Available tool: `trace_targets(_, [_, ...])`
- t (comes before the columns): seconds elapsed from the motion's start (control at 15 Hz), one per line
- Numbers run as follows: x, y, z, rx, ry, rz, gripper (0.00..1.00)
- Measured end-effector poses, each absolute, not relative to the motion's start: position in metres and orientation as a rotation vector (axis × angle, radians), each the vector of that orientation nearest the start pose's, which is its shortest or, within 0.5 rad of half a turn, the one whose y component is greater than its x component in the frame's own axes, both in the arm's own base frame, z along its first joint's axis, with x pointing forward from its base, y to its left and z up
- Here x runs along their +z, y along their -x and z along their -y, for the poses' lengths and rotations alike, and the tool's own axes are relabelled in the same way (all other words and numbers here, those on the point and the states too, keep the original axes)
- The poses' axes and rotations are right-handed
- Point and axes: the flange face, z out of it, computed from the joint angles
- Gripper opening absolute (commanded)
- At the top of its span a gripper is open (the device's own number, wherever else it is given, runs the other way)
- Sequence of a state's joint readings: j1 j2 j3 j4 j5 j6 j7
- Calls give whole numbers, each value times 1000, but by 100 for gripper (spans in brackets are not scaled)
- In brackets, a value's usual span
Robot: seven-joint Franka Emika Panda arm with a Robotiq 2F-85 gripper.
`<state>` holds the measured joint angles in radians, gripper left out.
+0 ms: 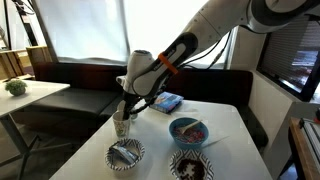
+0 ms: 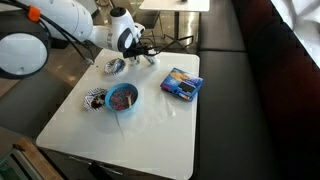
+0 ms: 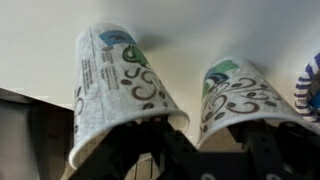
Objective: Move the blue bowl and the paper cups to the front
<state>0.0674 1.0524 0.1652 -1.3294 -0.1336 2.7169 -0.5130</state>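
My gripper has two paper cups to move, and they stand with a gap between their rims. It should keep closing and pinch the neighbouring rims together before it moves them.
Two cream-white paper cups with dark swirl print fill the wrist view, one on the left and one on the right. My gripper is open, its dark fingers at the mouths of the cups; one finger is at each cup. In an exterior view the gripper is down on the cups at the table's edge. The blue bowl with a dark reddish inside stands apart from the gripper near the table's middle; it also shows in the other exterior view.
Two black-and-white patterned bowls stand on the white table. A flat blue packet lies near the bench side. Dark bench seats surround the table.
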Motion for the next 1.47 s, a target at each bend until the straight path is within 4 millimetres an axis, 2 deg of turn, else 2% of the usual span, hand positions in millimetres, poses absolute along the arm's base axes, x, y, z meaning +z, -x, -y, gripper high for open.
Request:
trace_targets(0.07, [131, -745, -148, -560, 2874, 1130, 46])
trace_targets(0.2, [131, -744, -148, -568, 2873, 1129, 33])
trace_targets(0.33, [132, -744, -148, -578, 2872, 1128, 38])
trace_targets(0.4, [133, -744, -148, -581, 2872, 1128, 35])
trace_targets(0.73, [140, -745, -144, -592, 2883, 1119, 49])
trace_targets(0.8, [141, -745, -141, -593, 2890, 1113, 56])
trace_targets(0.87, [143, -745, -138, -593, 2897, 1110, 53])
trace_targets(0.93, [144, -745, -134, -591, 2905, 1106, 54])
trace_targets(1.07, [146, -745, -126, -587, 2921, 1100, 63])
trace_targets(1.13, [146, -745, -122, -583, 2929, 1096, 71])
trace_targets(1.27, [146, -743, -115, -571, 2947, 1089, 72])
trace_targets(1.33, [145, -742, -112, -566, 2956, 1085, 77])
trace_targets(1.47, [145, -740, -106, -555, 2970, 1080, 73])
